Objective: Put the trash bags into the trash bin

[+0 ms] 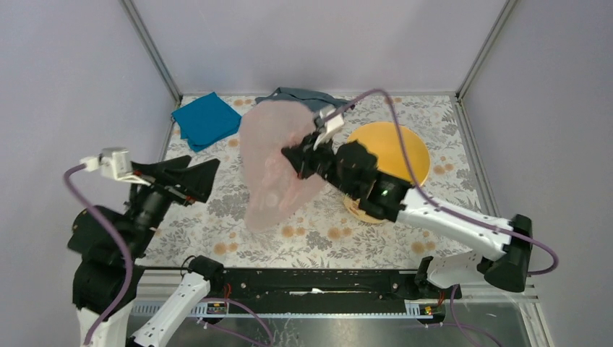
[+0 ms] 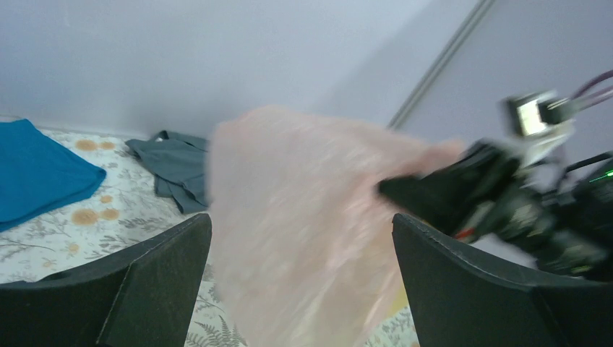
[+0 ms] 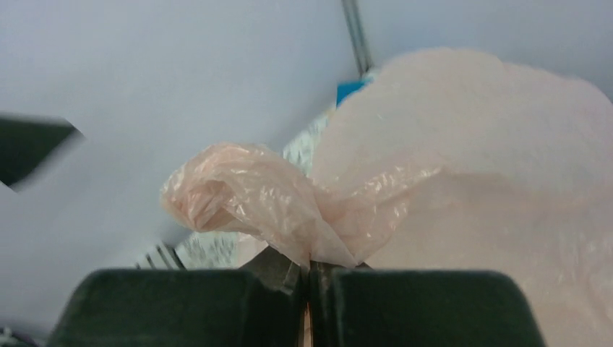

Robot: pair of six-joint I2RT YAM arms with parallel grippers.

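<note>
The bag (image 1: 271, 163) hangs from my right gripper beside the trash bin, so I should swing it over the bin (image 1: 397, 148) before my left gripper takes the bag's free side.
A pale pink, wrinkly trash bag (image 1: 271, 166) hangs spread out above the middle of the table. My right gripper (image 1: 295, 157) is shut on the bag's right edge, and the film bunches out of its closed jaws (image 3: 311, 242). The yellow-orange trash bin (image 1: 394, 148) stands just right of that gripper, partly hidden by the right arm. My left gripper (image 1: 201, 176) is open, left of the bag and apart from it. Between its wide fingers (image 2: 155, 282) the blurred bag (image 2: 311, 217) shows farther off.
A folded teal cloth (image 1: 206, 119) lies at the back left and a grey cloth (image 1: 303, 97) at the back middle, partly behind the bag. Frame posts stand at the back corners. The table has a floral cover (image 1: 318, 231).
</note>
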